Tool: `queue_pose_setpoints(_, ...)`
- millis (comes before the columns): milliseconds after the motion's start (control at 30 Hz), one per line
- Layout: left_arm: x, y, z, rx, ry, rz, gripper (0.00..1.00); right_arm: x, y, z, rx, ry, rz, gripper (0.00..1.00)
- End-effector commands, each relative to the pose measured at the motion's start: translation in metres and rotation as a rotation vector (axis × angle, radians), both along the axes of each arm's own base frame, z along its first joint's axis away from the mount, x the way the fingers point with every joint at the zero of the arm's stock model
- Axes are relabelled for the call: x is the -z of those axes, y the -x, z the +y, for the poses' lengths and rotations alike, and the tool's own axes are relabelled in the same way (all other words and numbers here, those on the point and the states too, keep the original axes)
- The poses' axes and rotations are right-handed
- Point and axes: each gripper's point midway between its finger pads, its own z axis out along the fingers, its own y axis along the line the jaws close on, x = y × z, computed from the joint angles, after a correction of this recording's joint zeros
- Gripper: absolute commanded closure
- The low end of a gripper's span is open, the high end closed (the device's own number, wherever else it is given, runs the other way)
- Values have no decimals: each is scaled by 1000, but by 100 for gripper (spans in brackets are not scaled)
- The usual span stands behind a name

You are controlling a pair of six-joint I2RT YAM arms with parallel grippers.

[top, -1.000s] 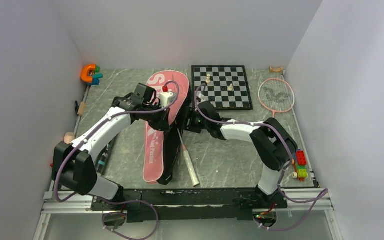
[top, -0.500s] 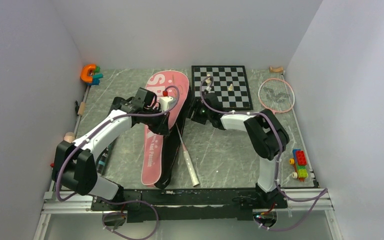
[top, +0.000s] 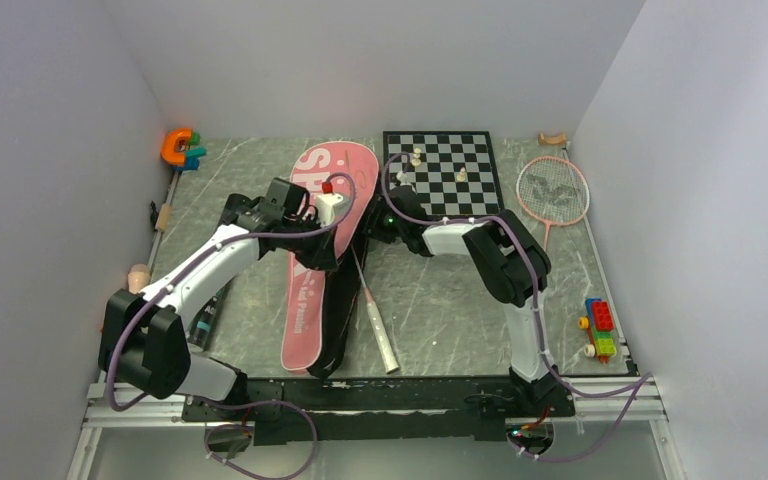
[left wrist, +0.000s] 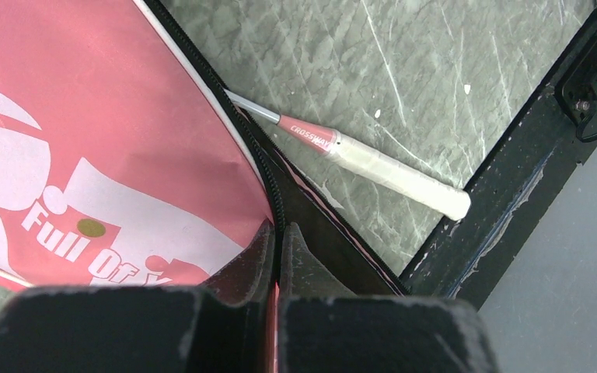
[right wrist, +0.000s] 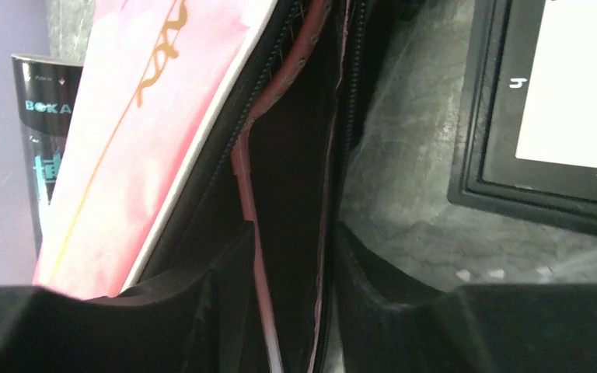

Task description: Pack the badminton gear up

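The racket's white handle (top: 381,335) sticks out at a slant past the bag's lower edge, so next my right gripper raises that edge (right wrist: 327,198) while my left gripper lets go of the bag's upper edge and then grips it again.
The long pink bag (top: 312,262) lies lengthwise mid-table, its zip side open to the right. My left gripper (top: 326,250) is shut on the bag's upper edge (left wrist: 276,210), with pink fabric pinched between the jaws. One racket sits partly inside; its white handle (top: 382,338) sticks out near the front and shows in the left wrist view (left wrist: 400,175). My right gripper (top: 380,222) is at the bag's mouth, jaws apart, with the pink racket shaft (right wrist: 250,210) and the lower bag edge between them. A second racket (top: 552,188) lies far right. The black tube (top: 206,316) lies left of the bag. No shuttlecocks show.
The chessboard (top: 445,174) with pale pieces sits just behind my right gripper, its edge close in the right wrist view (right wrist: 513,186). An orange C-shaped toy (top: 175,147) is at the back left. A brick toy (top: 599,328) sits at the right edge. Walls enclose three sides.
My right gripper has slid up along the bag's open side toward the chessboard, and its elbow has swung left. The left gripper has kept its hold and barely moved.
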Motion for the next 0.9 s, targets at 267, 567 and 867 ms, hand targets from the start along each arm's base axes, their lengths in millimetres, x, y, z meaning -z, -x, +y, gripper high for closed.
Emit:
queue_pose_setpoints(267,13,-3,1,38,0,-56,99,-17,-3,-3,52,44,-68,100)
queue_pose_setpoints(567,-16,-39,11,-75,-61,-202,28,-93,12,0,12,85,-140,100)
queue_pose_setpoints(867,-31,-28,-13,-23,-27,-211,21,-133,26,9,14,169,-161,100)
